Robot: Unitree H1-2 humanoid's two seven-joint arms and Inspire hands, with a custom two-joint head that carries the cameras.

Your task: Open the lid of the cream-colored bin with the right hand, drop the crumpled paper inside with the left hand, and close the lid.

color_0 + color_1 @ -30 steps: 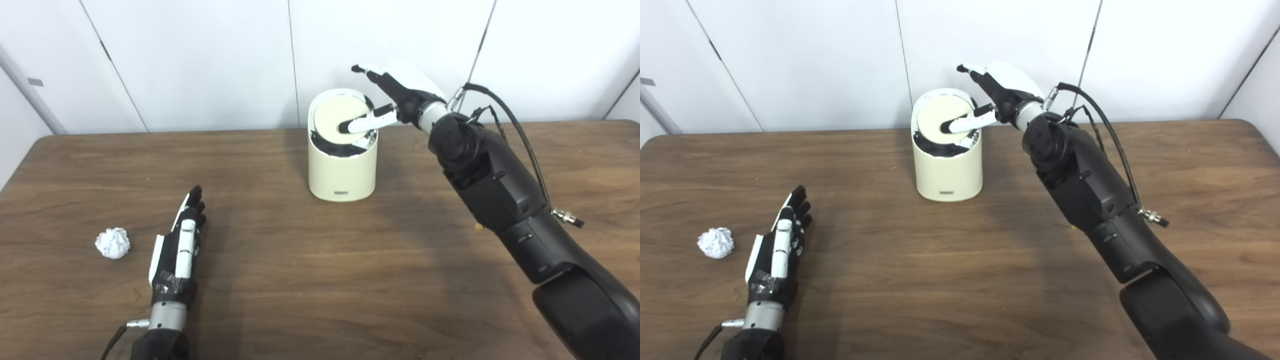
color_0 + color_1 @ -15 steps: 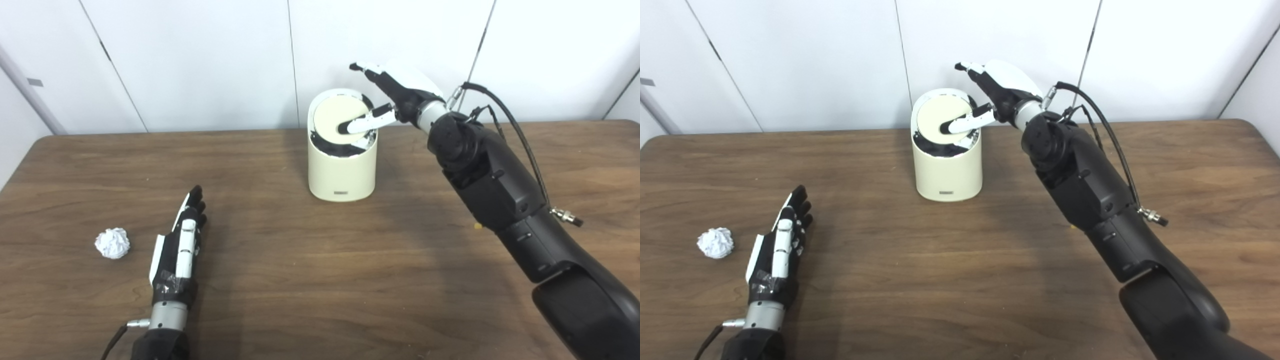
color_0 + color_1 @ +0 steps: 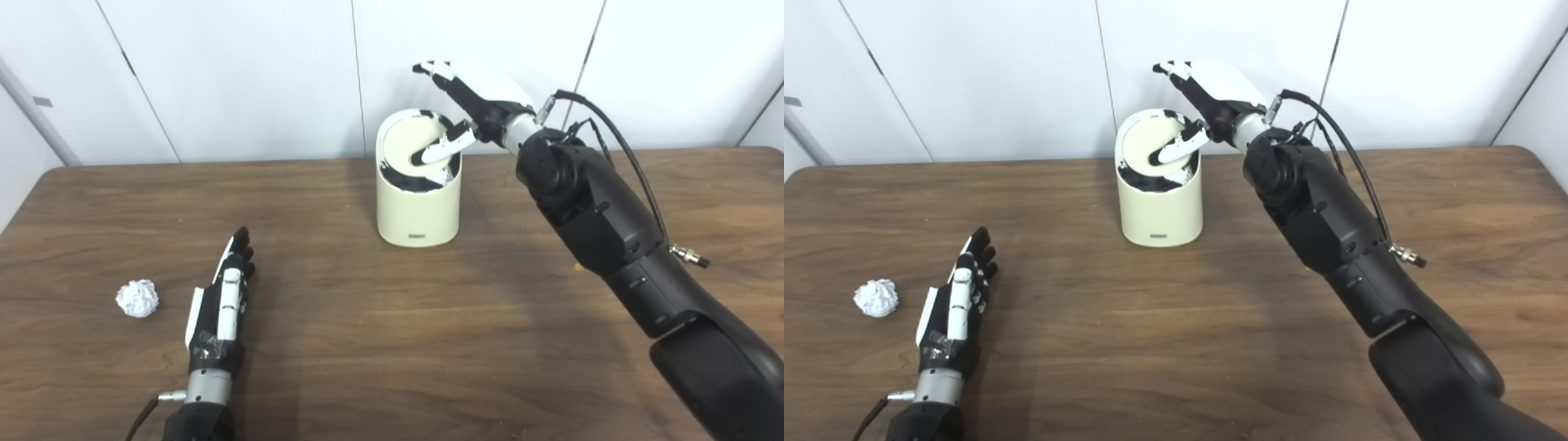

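Note:
My gripper should expect a hidden opening wide enough for fingers and crumpled paper together, because the round lid (image 3: 408,142) covers most of the cream-colored bin's top (image 3: 417,179).
The cream-colored bin (image 3: 419,205) stands at the back middle of the table. Its round lid (image 3: 411,146) is shut, lying flush in the rim, and dark reflections show at the front of the shiny rim. My right hand (image 3: 471,101) hovers over the bin's back right, fingers spread; its thumb (image 3: 442,147) rests on the lid. The crumpled paper (image 3: 137,297) lies on the table at the near left. My left hand (image 3: 223,297) hovers upright and open just right of the paper, apart from it and holding nothing.
The brown wooden table (image 3: 392,343) spans the view, with white wall panels (image 3: 245,73) close behind the bin. My right forearm (image 3: 612,226) with its cable (image 3: 618,144) reaches diagonally from the near right.
My right hand has risen and shifted a little left over the bin, and its thumb has stayed on the lid, which is still shut. The left hand and paper have not moved.

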